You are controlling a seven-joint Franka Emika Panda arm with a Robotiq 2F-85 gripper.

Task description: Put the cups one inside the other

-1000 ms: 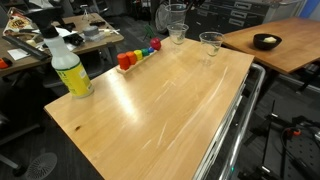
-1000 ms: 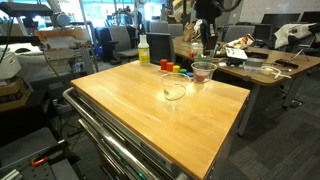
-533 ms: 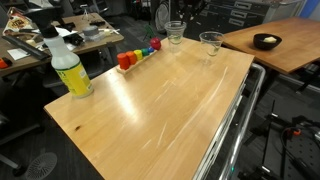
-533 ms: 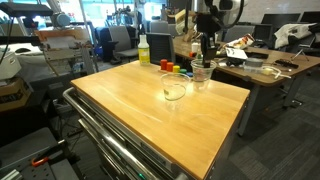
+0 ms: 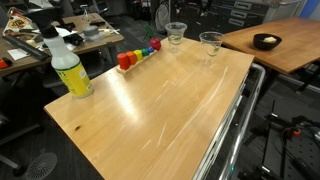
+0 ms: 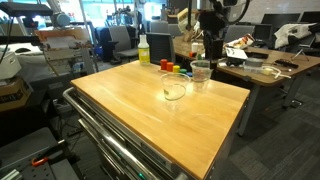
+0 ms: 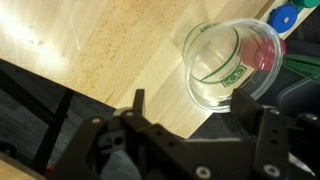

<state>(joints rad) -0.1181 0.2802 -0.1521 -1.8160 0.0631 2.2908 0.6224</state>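
The rim of the cup (image 7: 236,96) by the blocks is under the end of one finger, so the robot's gripper should move toward the cup and straddle its side (image 7: 216,104) before it picks the cup up.
Two clear plastic cups stand upright and apart on the wooden table (image 5: 150,110). One cup (image 5: 176,33) (image 6: 201,72) is beside the coloured blocks, with a third cup inside it. The other cup (image 5: 210,42) (image 6: 174,90) stands a short way off. My gripper (image 6: 204,50) hangs just above the cup by the blocks, open and holding nothing. In the wrist view that cup (image 7: 230,65) is seen from above, with a green band and red showing through it. The gripper (image 7: 190,100) has its fingers spread wide, and the right fingertip (image 7: 245,105) overlaps the cup's near rim.
A yellow spray bottle (image 5: 68,65) (image 6: 144,50) stands at one table corner. A row of coloured blocks (image 5: 138,55) (image 6: 172,68) lies near the cups. A neighbouring table holds a dark bowl (image 5: 265,41). Metal rails (image 5: 235,130) run along the table's side.
A third cup came down from a raised position into the cup by the blocks. The gripper moved down slightly, opened and let it go.
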